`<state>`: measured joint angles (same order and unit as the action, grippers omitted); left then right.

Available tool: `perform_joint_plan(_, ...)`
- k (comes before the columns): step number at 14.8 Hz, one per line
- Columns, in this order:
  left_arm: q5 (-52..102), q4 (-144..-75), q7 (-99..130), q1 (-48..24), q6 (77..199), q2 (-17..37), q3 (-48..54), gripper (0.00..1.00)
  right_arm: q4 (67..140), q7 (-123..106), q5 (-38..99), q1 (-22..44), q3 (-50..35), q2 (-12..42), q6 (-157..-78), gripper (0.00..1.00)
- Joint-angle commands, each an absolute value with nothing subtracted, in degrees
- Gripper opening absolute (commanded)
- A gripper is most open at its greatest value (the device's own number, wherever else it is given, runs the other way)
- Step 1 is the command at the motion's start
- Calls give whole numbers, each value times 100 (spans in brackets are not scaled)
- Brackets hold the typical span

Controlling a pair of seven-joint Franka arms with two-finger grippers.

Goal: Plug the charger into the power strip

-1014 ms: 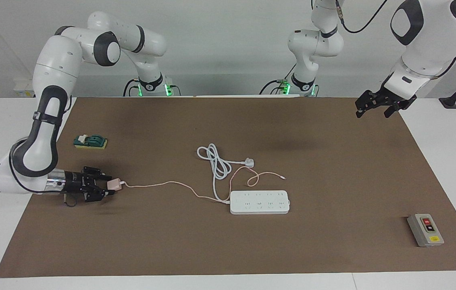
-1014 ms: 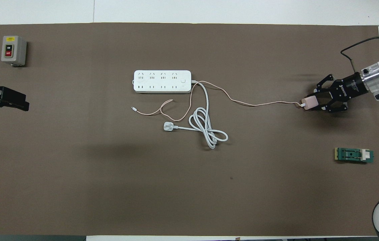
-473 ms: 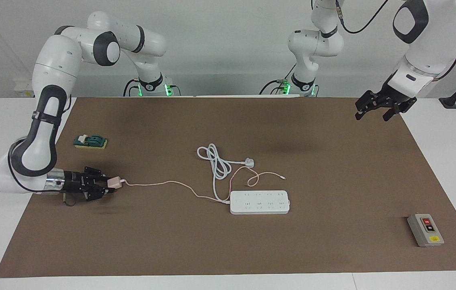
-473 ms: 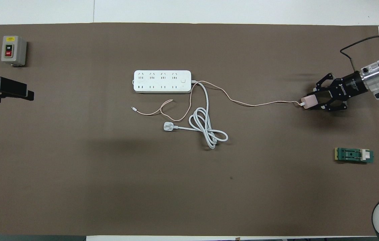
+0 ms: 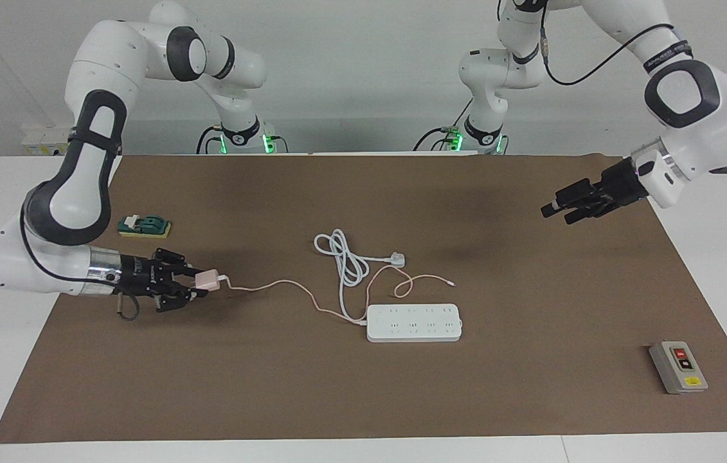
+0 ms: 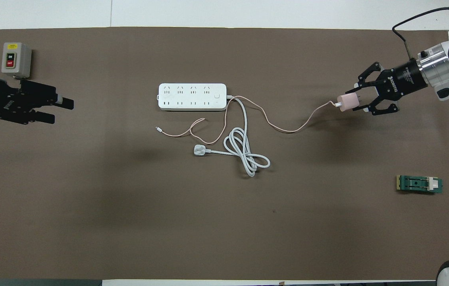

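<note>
I expect its far end [image 6: 159, 129] to stay almost in place when I carry the charger to the power strip, because the pink cable lies in slack curves [image 6: 191, 129].
The pale pink charger [image 5: 204, 279] [image 6: 347, 102] hangs just above the brown mat at the right arm's end of the table. My right gripper [image 5: 195, 284] [image 6: 358, 100] is shut on it. Its thin pink cable [image 5: 286, 284] [image 6: 288, 130] sags onto the mat and runs past the end of the white power strip [image 5: 414, 323] [image 6: 192, 96]. The strip lies flat mid-table with its sockets facing up. My left gripper [image 5: 556, 215] [image 6: 61, 111] hovers open and empty over the mat at the left arm's end.
A white three-pin plug [image 5: 397, 260] [image 6: 199, 150] with a coiled thick cord lies just nearer the robots than the strip. A grey switch box [image 5: 677, 367] [image 6: 16, 60] stands at the left arm's end. A small green block [image 5: 144, 226] [image 6: 419, 184] lies at the right arm's end.
My right gripper has lifted the charger and carried it toward the strip, and the cable has slackened. The left gripper has come down and in over the mat.
</note>
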<state>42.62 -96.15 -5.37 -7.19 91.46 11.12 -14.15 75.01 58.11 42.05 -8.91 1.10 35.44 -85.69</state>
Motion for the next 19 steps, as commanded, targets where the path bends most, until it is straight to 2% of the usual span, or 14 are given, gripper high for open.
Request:
perform_joint_plan(1, 5305, -10343, -1060, -624, 9421, 1011, -1389, 100, 7585, 6764, 4692, -415, 97, 3314, -8665, 0)
perform_joint_plan(3, 5833, -10406, -1597, -607, 9570, 1107, -1397, 100, 7550, 7345, 5026, -98, 88, 3252, -8998, 0)
perform_joint_plan(5, 6763, -10467, -1731, -641, 9581, 1422, -1362, 100, 7550, 7715, 5150, 340, 88, 3234, -9376, 0)
perform_joint_plan(11, 8321, -10564, -2108, -843, 9518, 2126, -1231, 100, 7541, 8815, 5309, 1597, 97, 3287, -10967, 0)
perform_joint_plan(15, 8761, -10556, -2338, -888, 9362, 2275, -1204, 100, 7550, 8833, 5195, 2284, 105, 3296, -11661, 0)
perform_joint_plan(17, 9454, -10364, -2836, -879, 8660, 2837, -1160, 100, 7594, 8859, 5194, 2478, 105, 3296, -11838, 0)
perform_joint_plan(19, 9186, -10178, -3015, -905, 8788, 2909, -1160, 100, 7603, 8886, 5194, 2610, 105, 3296, -11944, 0)
